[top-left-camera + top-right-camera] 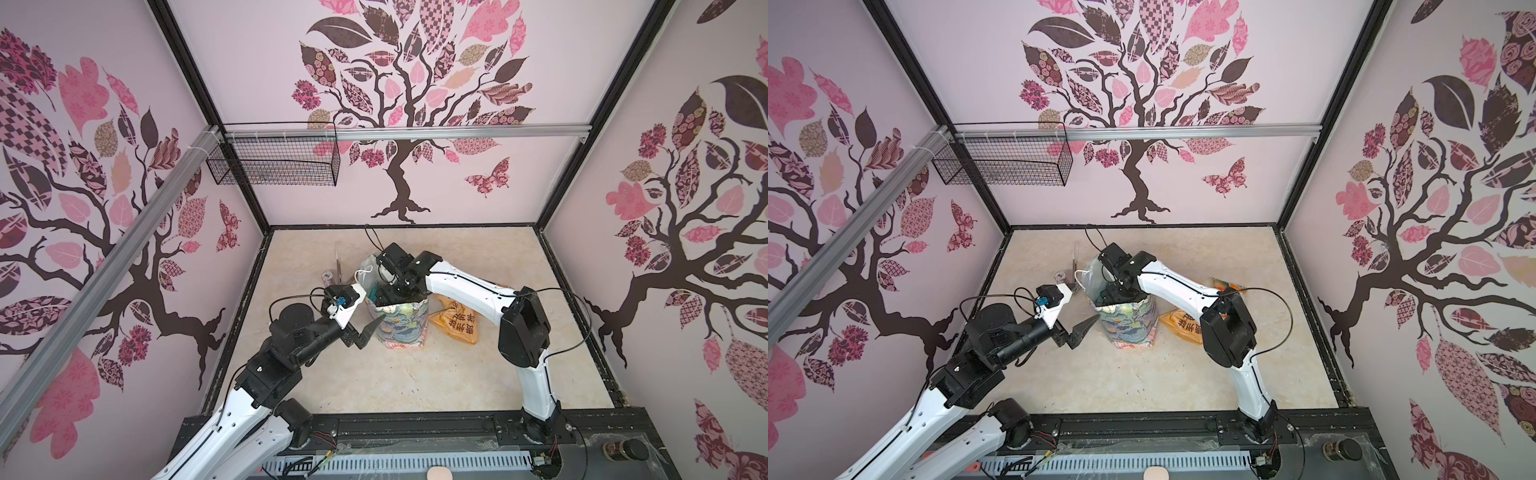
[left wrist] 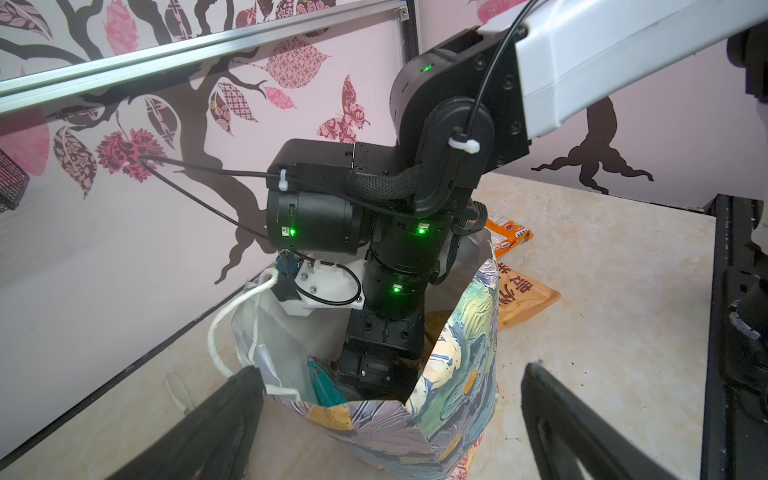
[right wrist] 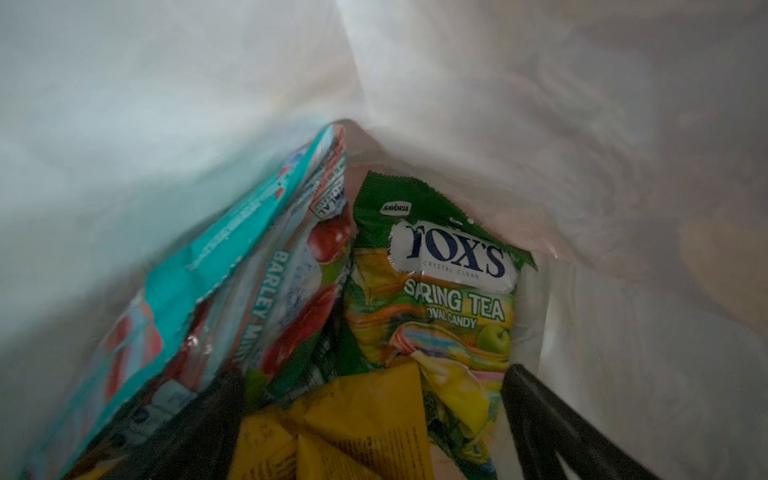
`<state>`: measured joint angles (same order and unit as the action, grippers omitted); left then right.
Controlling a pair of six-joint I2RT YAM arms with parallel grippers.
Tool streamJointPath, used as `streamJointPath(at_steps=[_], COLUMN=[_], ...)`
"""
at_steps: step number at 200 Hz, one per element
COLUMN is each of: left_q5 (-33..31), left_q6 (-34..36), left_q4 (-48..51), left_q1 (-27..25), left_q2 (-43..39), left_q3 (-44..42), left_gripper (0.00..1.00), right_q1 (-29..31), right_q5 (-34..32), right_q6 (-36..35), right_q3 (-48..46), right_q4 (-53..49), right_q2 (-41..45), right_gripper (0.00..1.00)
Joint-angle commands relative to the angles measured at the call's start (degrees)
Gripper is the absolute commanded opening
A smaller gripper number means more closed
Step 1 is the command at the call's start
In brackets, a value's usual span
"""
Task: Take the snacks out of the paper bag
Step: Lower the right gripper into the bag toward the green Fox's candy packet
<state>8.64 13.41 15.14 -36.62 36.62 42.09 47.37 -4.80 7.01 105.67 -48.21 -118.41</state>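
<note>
The upper part of the FOX'S packet (image 3: 452, 268) shows uncovered beyond the yellow packet, in line with my right gripper's open fingers. I should keep reaching in until they straddle its edge (image 3: 356, 300).
The paper bag (image 1: 405, 328) (image 1: 1129, 328) (image 2: 457, 374) stands upright mid-table, floral outside, white inside (image 3: 540, 124). My right arm reaches down into it, so the right gripper is hidden in both top views. In the right wrist view the right gripper (image 3: 374, 415) is open deep in the bag, over a yellow packet (image 3: 365, 399), with a green-yellow FOX'S packet (image 3: 436, 291) and a teal-red packet (image 3: 232, 266) beyond. My left gripper (image 1: 363, 332) (image 1: 1076, 332) (image 2: 390, 415) is open beside the bag's left side, holding nothing. A large orange packet (image 1: 455, 326) (image 1: 1183, 328) (image 2: 523, 295) lies right of the bag.
An orange-white packet (image 1: 1229, 286) (image 2: 509, 235) lies further right, behind my right arm. Metal tongs (image 1: 338, 262) and a small patterned cylinder (image 1: 328, 275) sit behind and left of the bag. A black wire basket (image 1: 274, 160) hangs on the back wall.
</note>
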Motion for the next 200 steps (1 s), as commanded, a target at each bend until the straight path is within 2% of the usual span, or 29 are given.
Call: streamJointPath(at_steps=[1,32,96,143,163,200], left_q5=[-0.03,0.23,0.07,-0.03,-0.03,-0.07], left_q6=[-0.11,-0.14,-0.07,0.04,0.02,0.04], left_q4=[-0.41,-0.42,-0.38,-0.36,-0.35,-0.37], left_q1=[0.2,0.19,0.16,0.23,0.23,0.2], left_q2=[0.12,0.33,0.32,0.27,0.29,0.2], left_q3=[0.19,0.28,0.28,0.22,0.27,0.2], left_gripper=[0.98,0.98,0.98,0.98,0.98,0.98], right_q1=[0.89,0.9,0.89,0.89,0.88,0.88], right_q5=[-2.46,-2.05,-5.37,-4.39,-4.26,-3.64], right_q6=[-1.29,-1.55,-1.82,-1.64,-1.51,-1.08], right_q3=[-0.99,-2.93,-7.27,-9.49,-10.0,-10.66], right_q4=[-1.59,-0.71,0.26,1.09,1.7,4.01], right_q2=[-1.67,-2.45,-7.51,-10.43,-9.59,-6.2], right_gripper=[1.0,1.0,0.99,0.98,0.88,0.58])
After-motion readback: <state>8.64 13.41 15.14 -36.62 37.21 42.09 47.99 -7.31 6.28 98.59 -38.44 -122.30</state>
